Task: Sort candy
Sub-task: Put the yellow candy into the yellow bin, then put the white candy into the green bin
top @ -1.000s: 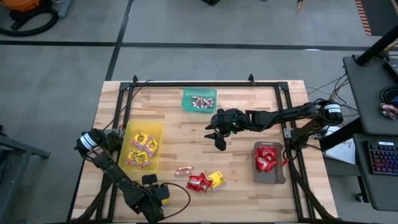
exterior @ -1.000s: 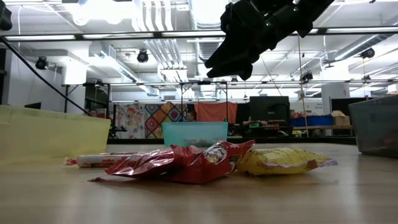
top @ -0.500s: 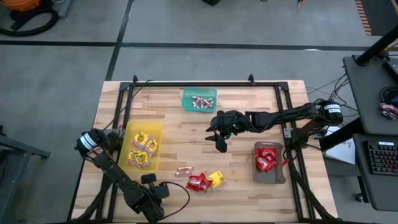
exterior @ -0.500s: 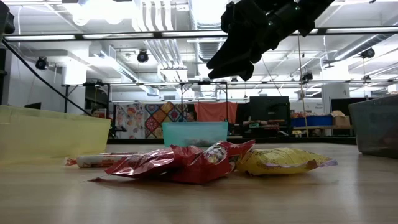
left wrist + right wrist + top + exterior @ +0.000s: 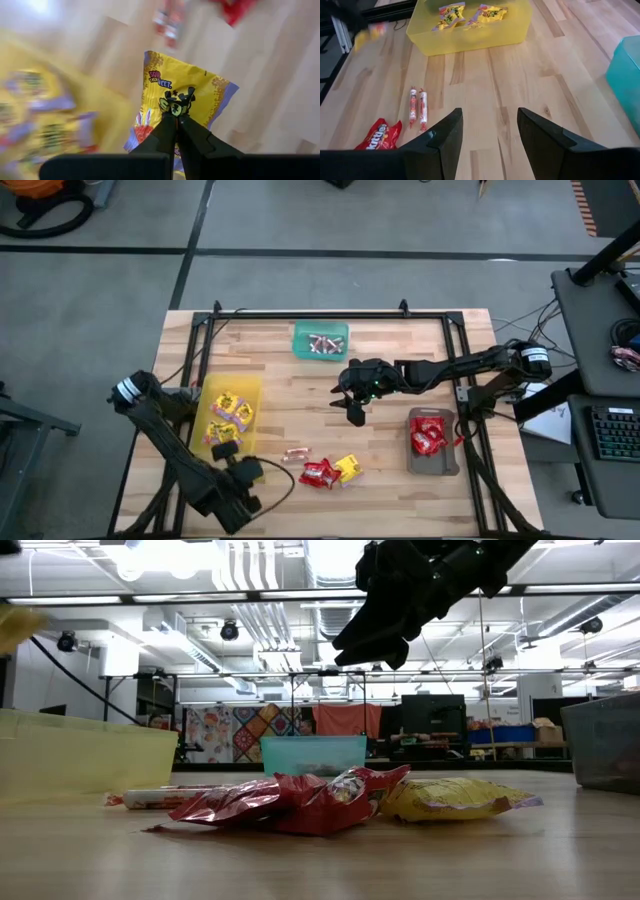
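My left gripper keeps moving the yellow packet (image 5: pixel 16 627), which hangs higher than the yellow tray's rim, toward the matching packets inside (image 5: pixel 229 412) and lets go of it over them.
My left gripper (image 5: pixel 176 116) is shut on a yellow candy packet with purple marks (image 5: pixel 187 95). It hangs over the table's near left part (image 5: pixel 235 463), just short of the yellow tray (image 5: pixel 232 388). My right gripper (image 5: pixel 352 410) hangs open over mid-table with nothing between its fingers (image 5: pixel 487 135). Loose candy lies flat on the wood: red packets (image 5: pixel 318 474), a yellow packet (image 5: pixel 348 468) and pinkish rolls (image 5: pixel 295 453). The yellow tray holds several yellow packets, the green tray (image 5: pixel 321 340) holds rolls, and the grey tray (image 5: pixel 433 442) holds red packets. My left gripper pinches the yellow packet between its two shut fingertips, near the middle of its printed face (image 5: pixel 176 102). The fingers come from above, slanting down. The packet is lifted clear of the table and hangs spread out below the fingertips.
Black frame rails (image 5: pixel 330 313) run along the table's far edge and both sides. Bare wood lies between the yellow tray and the loose candy (image 5: pixel 470 75). In the low view the right arm (image 5: pixel 400 600) hangs high over the pile.
My left gripper has risen from the table's near edge and moved toward the yellow tray, turning a little. The yellow packet that lay beside it has come up off the wood with it. My right arm has kept still.
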`<action>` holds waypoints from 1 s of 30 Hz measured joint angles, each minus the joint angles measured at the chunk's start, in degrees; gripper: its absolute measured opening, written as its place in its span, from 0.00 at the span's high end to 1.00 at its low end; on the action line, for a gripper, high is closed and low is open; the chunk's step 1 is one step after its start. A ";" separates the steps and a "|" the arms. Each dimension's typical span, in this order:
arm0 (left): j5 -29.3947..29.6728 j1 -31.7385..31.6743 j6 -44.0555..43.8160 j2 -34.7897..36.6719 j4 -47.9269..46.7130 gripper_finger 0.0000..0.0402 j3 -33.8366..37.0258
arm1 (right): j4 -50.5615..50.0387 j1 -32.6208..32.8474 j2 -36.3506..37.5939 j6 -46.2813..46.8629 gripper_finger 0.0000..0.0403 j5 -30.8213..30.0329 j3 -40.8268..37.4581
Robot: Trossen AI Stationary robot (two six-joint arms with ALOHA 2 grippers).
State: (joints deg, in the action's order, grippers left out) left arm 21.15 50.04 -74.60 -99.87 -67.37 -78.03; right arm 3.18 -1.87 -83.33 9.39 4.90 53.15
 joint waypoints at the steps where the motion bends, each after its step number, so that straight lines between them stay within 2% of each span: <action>1: 1.23 0.00 -1.03 1.04 -2.51 1.00 -0.60 | 0.00 0.05 0.00 -0.01 0.55 -0.03 0.00; 5: 5.71 -0.86 -10.62 6.11 -13.99 1.00 -1.17 | 0.04 0.13 0.00 0.00 0.55 -0.06 0.00; 8: 5.70 -2.99 -19.57 10.46 -19.55 1.00 1.89 | 0.07 0.13 0.00 0.03 0.55 -0.08 0.00; 10: 5.46 -4.93 -23.12 14.08 -20.04 1.00 5.52 | 0.17 0.13 0.00 0.40 0.55 -0.13 0.00; 14: 6.07 -10.44 -23.99 20.76 -19.64 1.00 15.17 | 0.35 0.21 0.00 0.78 0.55 -0.16 0.00; 17: 9.42 -15.55 -24.05 24.76 -18.44 1.00 21.74 | 0.34 0.26 0.00 1.54 0.55 -0.09 0.00; 21: 8.19 -21.78 -23.73 28.24 -17.95 0.98 28.37 | -0.09 0.35 0.04 3.66 0.55 0.01 0.00; 26: 7.79 -23.69 -23.72 30.79 -16.29 0.90 33.16 | -0.23 0.51 0.08 4.15 0.55 0.01 0.00; 30: 6.68 -23.67 -25.18 31.99 -16.35 0.80 34.28 | -0.20 0.50 0.08 4.17 0.55 -0.02 0.00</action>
State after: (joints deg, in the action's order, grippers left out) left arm 27.84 26.37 -99.77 -67.88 -83.72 -43.75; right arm 2.98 -1.37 -83.25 13.56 4.89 53.15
